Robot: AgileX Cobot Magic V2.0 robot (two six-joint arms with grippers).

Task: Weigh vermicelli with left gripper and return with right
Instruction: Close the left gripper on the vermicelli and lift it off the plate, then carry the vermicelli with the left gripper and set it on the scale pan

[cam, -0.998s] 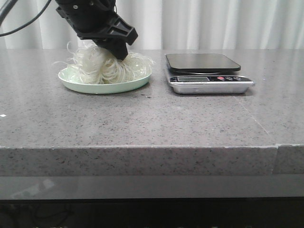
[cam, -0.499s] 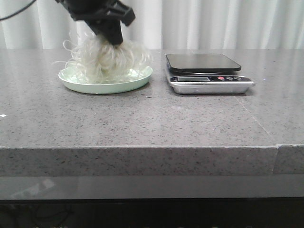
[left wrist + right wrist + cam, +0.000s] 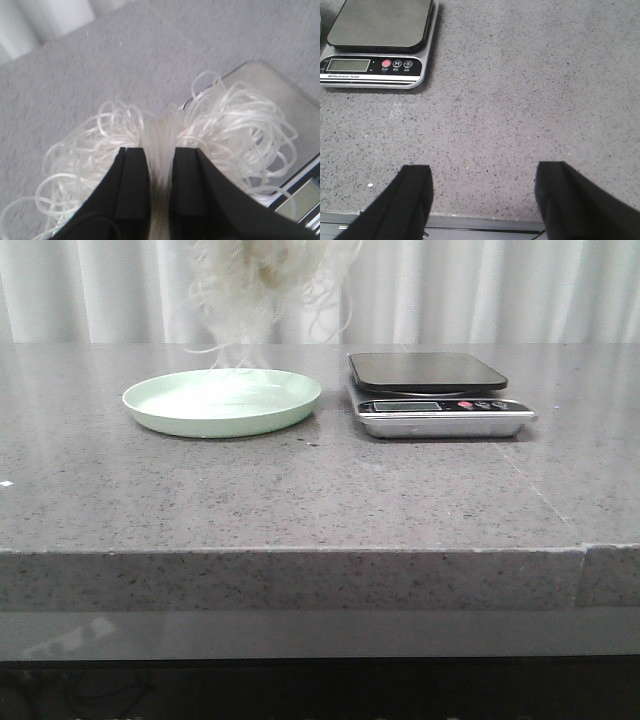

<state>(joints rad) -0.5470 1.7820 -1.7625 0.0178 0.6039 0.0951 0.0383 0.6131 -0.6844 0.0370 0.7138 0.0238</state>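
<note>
My left gripper should keep carrying the vermicelli until it rests on the scale's dark platform (image 3: 426, 371), because the fingers hold the vermicelli's middle (image 3: 268, 276) and the platform is clear.
The vermicelli (image 3: 262, 282), a wispy whitish clump of thin strands, hangs at the top of the front view above the pale green plate (image 3: 160, 405), with a few strands trailing down toward it. In the left wrist view my left gripper (image 3: 160, 152) is shut on the middle of the vermicelli (image 3: 235, 125), which fans out to both sides of the black fingers (image 3: 131, 185). The left gripper itself is above the front view's top edge. My right gripper (image 3: 482, 172) is open and empty, well above the table, out of the front view.
A digital kitchen scale (image 3: 430, 390) with a dark platform and silver body stands right of the plate. Its corner also shows in the left wrist view (image 3: 295, 165), under the clump. White curtains hang behind the grey stone table (image 3: 320, 490).
My left gripper has lifted the vermicelli off the plate, up and slightly right, and has left the front view. The plate is bare now. The scale has not moved.
</note>
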